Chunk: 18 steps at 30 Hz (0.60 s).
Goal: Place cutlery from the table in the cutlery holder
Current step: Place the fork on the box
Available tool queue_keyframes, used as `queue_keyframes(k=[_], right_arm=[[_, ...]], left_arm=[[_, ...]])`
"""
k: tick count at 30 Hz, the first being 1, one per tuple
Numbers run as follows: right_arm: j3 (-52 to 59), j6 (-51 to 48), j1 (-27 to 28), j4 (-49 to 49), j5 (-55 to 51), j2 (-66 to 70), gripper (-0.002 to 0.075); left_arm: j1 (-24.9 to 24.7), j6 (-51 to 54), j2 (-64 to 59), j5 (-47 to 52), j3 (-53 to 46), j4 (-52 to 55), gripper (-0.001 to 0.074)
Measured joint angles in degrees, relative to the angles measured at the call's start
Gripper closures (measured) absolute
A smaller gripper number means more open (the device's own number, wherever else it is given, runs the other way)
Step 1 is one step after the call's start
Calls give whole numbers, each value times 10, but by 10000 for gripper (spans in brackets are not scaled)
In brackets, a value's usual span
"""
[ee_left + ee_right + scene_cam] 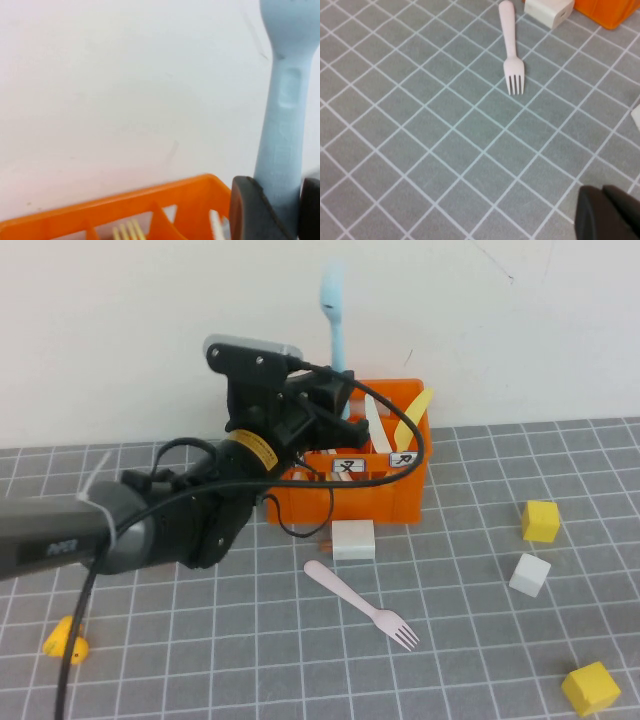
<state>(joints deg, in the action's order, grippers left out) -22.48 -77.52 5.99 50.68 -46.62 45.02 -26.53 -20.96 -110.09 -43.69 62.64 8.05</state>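
My left gripper is holding the light blue fork point(334, 315) upright over the cutlery holder's middle slot point(347, 447). It should go on lowering the fork until the fork's handle is inside, then let go.
My left gripper point(338, 392) is shut on the lower part of the light blue fork point(334, 300), which stands upright with its wide head end pointing up. It hangs over the back of the orange cutlery holder point(400, 502). In the left wrist view the blue fork point(285, 125) sits between the dark fingers point(250, 210), above the holder's rim point(150, 202). The pale pink fork point(362, 605) lies flat on the table in front of the holder. The right wrist view shows the pink fork point(511, 45) well away from my right gripper point(605, 205), which is shut and empty above the grid.
A yellow utensil point(412, 418) and a white one point(375, 425) stand in the holder. A white cube point(353, 539) sits against the holder's front. A yellow cube point(540, 521), a white cube point(529, 574) and another yellow cube point(590, 687) lie to the right. A yellow object point(66, 640) is at the front left.
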Motion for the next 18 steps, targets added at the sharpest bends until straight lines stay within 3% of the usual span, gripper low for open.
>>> queue_keyframes(k=[12,18], right_arm=[[0,0,0,-10,-5,0,727],[0,0,0,-11,-5,0,727]], left_arm=[[0,5,-82,-144,0,-36,568],[0,8,-96,-155,1,-38,568]])
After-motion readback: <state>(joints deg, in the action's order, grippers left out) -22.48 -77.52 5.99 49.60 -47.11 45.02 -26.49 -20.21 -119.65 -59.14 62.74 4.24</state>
